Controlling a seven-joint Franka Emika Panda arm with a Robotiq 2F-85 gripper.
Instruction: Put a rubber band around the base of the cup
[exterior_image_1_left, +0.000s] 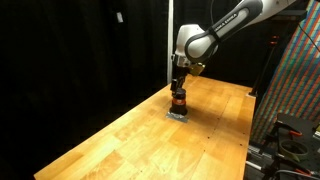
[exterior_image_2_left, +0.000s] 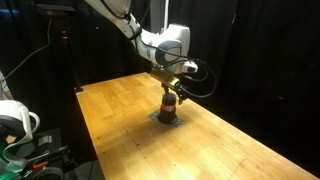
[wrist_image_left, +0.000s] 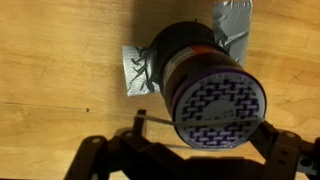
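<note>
The cup's patterned top is near one finger of the robot's gripper and off the middle of the rubber band, and the gripper will next move back toward the robot's base, away from the cup.
The cup is a dark brown cylinder with a pale stripe and a reddish-orange lower part. It stands in a round black holder fixed with grey tape on the wooden table. In the wrist view its patterned top is close under the camera. My gripper is right above the cup in both exterior views. Its fingers are spread wide, one on each side of the cup's top. A thin rubber band is stretched straight between the two fingers, across the edge of the cup's top.
The wooden table extends well beyond the cup on all sides. Black curtains hang behind it. A patterned panel and equipment stand beyond one table edge, and a white device sits off another edge.
</note>
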